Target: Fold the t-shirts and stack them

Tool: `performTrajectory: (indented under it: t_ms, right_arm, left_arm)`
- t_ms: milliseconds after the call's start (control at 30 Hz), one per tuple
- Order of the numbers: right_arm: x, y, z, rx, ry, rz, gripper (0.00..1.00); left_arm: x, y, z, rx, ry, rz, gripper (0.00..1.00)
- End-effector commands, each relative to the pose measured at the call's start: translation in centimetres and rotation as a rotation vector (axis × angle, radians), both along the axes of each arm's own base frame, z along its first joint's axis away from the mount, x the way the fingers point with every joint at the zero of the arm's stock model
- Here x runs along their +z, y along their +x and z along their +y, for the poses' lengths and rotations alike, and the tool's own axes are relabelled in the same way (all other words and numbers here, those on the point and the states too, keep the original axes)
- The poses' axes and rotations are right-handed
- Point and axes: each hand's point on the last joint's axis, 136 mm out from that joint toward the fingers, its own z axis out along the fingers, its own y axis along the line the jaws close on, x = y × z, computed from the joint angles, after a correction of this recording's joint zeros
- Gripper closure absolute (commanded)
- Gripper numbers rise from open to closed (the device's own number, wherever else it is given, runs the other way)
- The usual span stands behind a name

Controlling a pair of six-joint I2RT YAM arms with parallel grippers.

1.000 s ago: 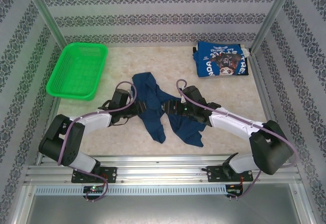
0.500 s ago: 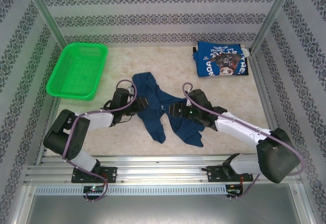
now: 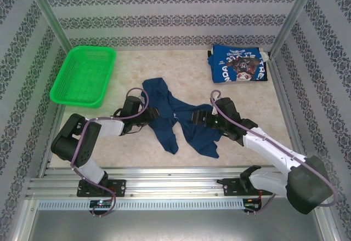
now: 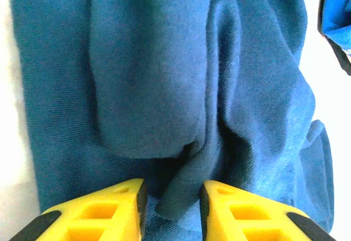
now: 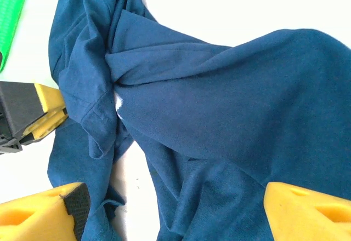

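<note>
A white sliver (image 5: 118, 101) shows between the folds, so the robot should expect a hidden print when it lifts the dark navy t-shirt (image 3: 200, 137) open.
The dark navy t-shirt (image 3: 164, 115) lies crumpled in the middle of the table, spread in loose lobes with no print showing. My left gripper (image 3: 151, 114) is at its left edge. In the left wrist view the yellow fingers (image 4: 171, 197) stand close together with a raised fold of the navy t-shirt (image 4: 164, 76) between them, not yet pinched. My right gripper (image 3: 193, 118) hovers over the shirt's right half, and its fingers (image 5: 173, 208) are wide apart above the navy t-shirt (image 5: 219, 104) with nothing held. The brighter blue t-shirt (image 3: 239, 64) lies folded at the back right, print up.
A green mesh basket (image 3: 83, 75) sits at the back left of the pale table (image 3: 142, 66). Metal posts and patterned walls close in both sides and the back. The left gripper's tip (image 5: 33, 115) shows at the left of the right wrist view.
The left gripper's jaws have narrowed onto a fold at the shirt's left edge. The right arm has swung to the right and toward the front a little, its gripper staying wide over the shirt.
</note>
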Motion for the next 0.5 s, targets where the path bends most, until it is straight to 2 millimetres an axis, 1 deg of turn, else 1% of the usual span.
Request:
performTrajectory:
  t_ms: [0, 100, 200, 300, 400, 467]
  right_arm:
    - [-0.3, -0.7, -1.2, -0.007, -0.027, 0.002, 0.16]
    - [-0.4, -1.0, -1.7, -0.017, -0.029, 0.005, 0.15]
    - [-0.5, -1.1, -2.3, -0.027, -0.029, 0.004, 0.15]
    - [-0.7, -1.5, -2.9, -0.038, -0.034, 0.009, 0.15]
    - [-0.9, -2.0, -3.6, -0.047, -0.04, 0.016, 0.15]
    - [-1.4, -2.8, -4.1, -0.054, -0.045, 0.034, 0.15]
  left_arm:
    - [0.0, 0.1, 0.8, 0.018, 0.034, 0.001, 0.66]
    - [0.6, 0.1, 1.0, 0.022, 0.049, -0.011, 0.65]
    - [0.6, 0.5, 0.9, 0.019, 0.053, -0.02, 0.65]
    - [0.6, 1.3, 0.4, 0.018, 0.024, -0.044, 0.67]
    - [1.1, 2.1, -0.4, 0.009, -0.021, -0.07, 0.68]
    - [1.9, 2.5, -1.0, -0.002, -0.05, -0.098, 0.69]
